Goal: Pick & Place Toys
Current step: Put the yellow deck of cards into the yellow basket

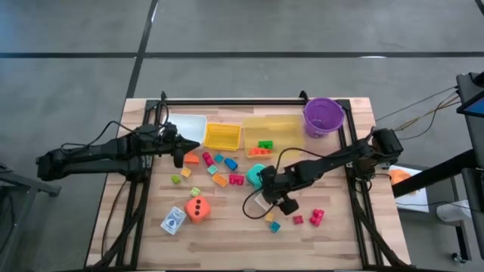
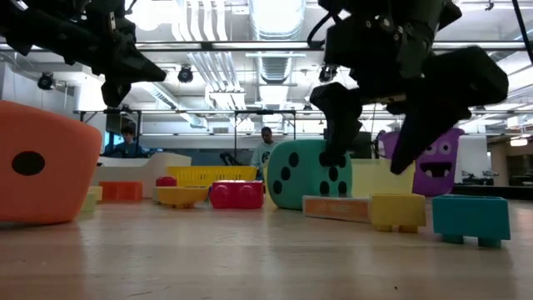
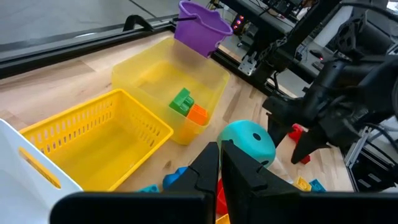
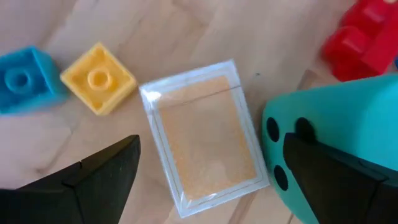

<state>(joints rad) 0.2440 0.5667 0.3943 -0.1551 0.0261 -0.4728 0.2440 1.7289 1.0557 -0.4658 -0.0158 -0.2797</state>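
Observation:
My right gripper keeps moving down, as its open fingers span the narrow width of the yellow deck of cards (image 4: 204,138), until they are on either side of its long sides (image 4: 163,160), and then close.
My right gripper (image 1: 278,198) is open and hovers over a yellow deck of cards with a white border (image 4: 205,143). The yellow deck lies flat on the table beside the teal dotted die (image 4: 336,124). One finger stands on either side of the yellow deck, above it, without touching it (image 2: 371,125). My left gripper (image 3: 219,168) is shut and empty, raised above the table by the white bin (image 1: 187,125). Small bright bricks (image 1: 219,170) lie scattered mid-table. The orange die (image 1: 197,209) and the blue-white card box (image 1: 173,221) lie near the front left.
At the back stand a yellow basket (image 1: 221,136), a yellow see-through bin (image 1: 283,127) holding a green and an orange brick (image 3: 188,107), and a purple bucket (image 1: 323,115). A yellow brick (image 4: 99,78) and a blue brick (image 4: 22,78) lie close to the yellow deck of cards.

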